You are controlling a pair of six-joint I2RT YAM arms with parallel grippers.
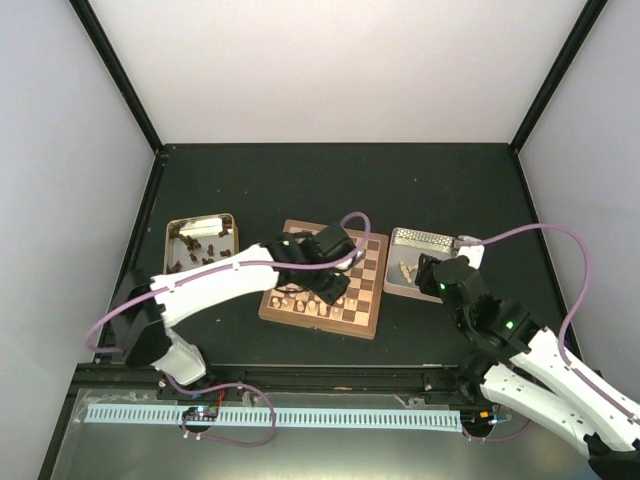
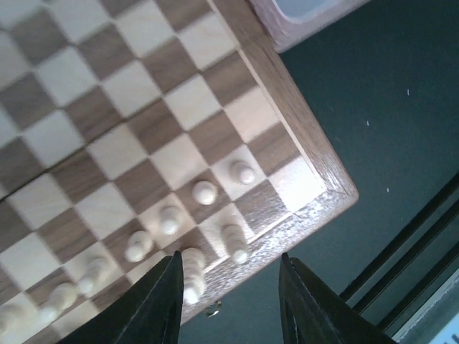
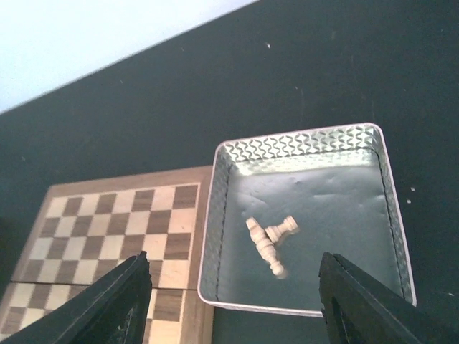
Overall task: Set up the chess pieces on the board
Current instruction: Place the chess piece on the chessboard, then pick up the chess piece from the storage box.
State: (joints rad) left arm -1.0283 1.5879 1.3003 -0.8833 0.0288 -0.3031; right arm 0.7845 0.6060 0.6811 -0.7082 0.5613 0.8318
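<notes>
The longer pale piece point(image 3: 264, 246) is lying flat in the metal tin, crossed point(image 3: 282, 228) by another. Next, my right gripper lifts the longer pale piece upright and passes it to my left gripper.
The board point(image 1: 366, 272) lies mid-table, with pale chess pieces point(image 1: 300, 303) in rows along its near edge. My left gripper point(image 1: 326, 290) hovers over that edge. In the left wrist view the left gripper point(image 2: 229, 287) is open above the board point(image 2: 143, 93) corner with nothing between its fingers. A tall pale piece point(image 2: 192, 274) stands just beside the left finger, another point(image 2: 234, 244) one square over, and pawns point(image 2: 204, 192) in the row behind. My right gripper point(image 3: 233, 266) is wide open above a metal tin point(image 3: 308, 142) holding two pale pieces point(image 3: 264, 247) lying crossed.
A second tin point(image 1: 200, 222) with several dark pieces sits left of the board. The right tin point(image 1: 425, 240) almost touches the board's right side. A rail point(image 2: 401, 251) runs along the table's near edge, close to the board corner.
</notes>
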